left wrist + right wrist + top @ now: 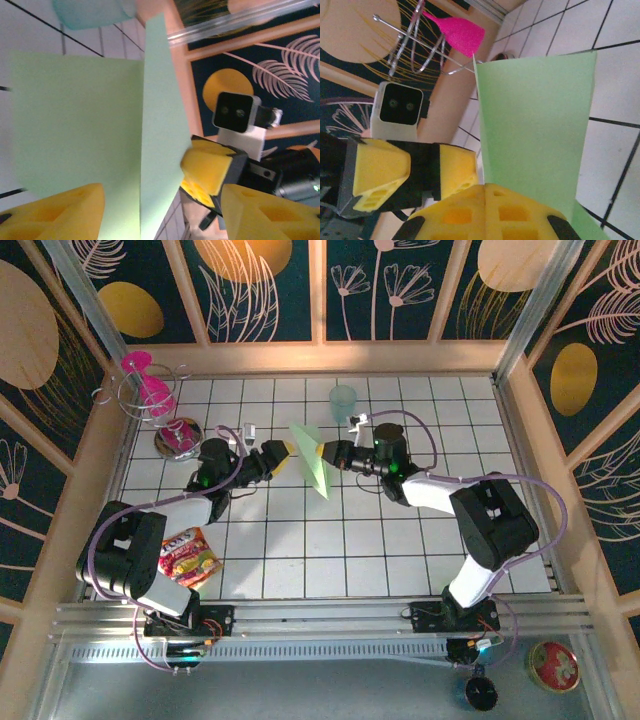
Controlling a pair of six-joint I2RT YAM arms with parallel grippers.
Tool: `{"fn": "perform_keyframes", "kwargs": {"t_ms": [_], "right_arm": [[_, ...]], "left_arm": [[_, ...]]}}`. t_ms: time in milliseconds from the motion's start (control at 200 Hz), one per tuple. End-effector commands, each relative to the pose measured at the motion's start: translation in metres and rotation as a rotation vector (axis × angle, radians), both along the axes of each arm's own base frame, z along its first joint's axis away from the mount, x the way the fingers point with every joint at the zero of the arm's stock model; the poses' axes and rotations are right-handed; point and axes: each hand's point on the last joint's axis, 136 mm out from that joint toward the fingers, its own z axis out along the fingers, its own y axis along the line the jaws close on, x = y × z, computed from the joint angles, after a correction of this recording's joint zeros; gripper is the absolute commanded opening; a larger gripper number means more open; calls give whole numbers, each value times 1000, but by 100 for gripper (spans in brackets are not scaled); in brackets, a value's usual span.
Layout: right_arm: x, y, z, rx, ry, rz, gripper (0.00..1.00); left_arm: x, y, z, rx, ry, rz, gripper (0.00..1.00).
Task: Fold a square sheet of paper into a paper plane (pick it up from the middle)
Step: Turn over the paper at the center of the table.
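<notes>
My right gripper is holding the folded sheet upright by the middle of its top edge [187, 144]. So next my left gripper will pinch the same top edge from the other side and lay the sheet down.
The light green square sheet of paper [316, 466] is folded along a crease and held upright above the tiles at mid-table. My right gripper [327, 453] is shut on its edge; in the right wrist view the two yellow fingers [485, 192] meet with the paper [535, 130] pinched between them. My left gripper [284, 454] stands open just left of the sheet. In the left wrist view its fingers [162, 212] are spread wide, the folded paper [100, 125] hangs between them, and the right gripper's pads [210, 170] grip the sheet's far edge.
A translucent teal cup [343, 398] stands behind the paper. A wire rack with a pink glass [150, 390] and a metal bowl [178, 436] sit at back left. A snack packet [187, 557] lies at front left. Wooden walls enclose the tiled table [400, 550].
</notes>
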Motion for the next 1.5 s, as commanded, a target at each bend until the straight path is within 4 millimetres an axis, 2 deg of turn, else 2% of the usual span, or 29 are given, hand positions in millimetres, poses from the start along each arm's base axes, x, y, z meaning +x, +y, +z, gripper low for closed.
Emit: {"fn": "perform_keyframes", "kwargs": {"t_ms": [0,165,265,511,691,806,1001,1497], "right_arm": [[-10,-1,41,126,-44,43,0],[-16,-3,54,197,-31,68,0],[-18,-3,58,219,-26,76,0],[-18,-4,59,245,-2,84,0],[-18,-5,63,285,15,92,0],[-17,-6,61,288,29,90,0],[-14,-7,57,282,44,79,0],[-13,-6,50,297,93,81,0]], "left_arm": [[-12,-14,24,-71,-92,-84,62],[-19,-24,35,-130,-132,-142,61],[-19,-28,31,-132,-119,-149,59],[-25,-36,35,-139,-142,-192,57],[-30,-42,41,-164,-170,-225,49],[-32,-43,49,-186,-195,-237,41],[-34,-44,50,-184,-202,-242,33],[-22,-49,58,-190,-235,-240,24]]}}
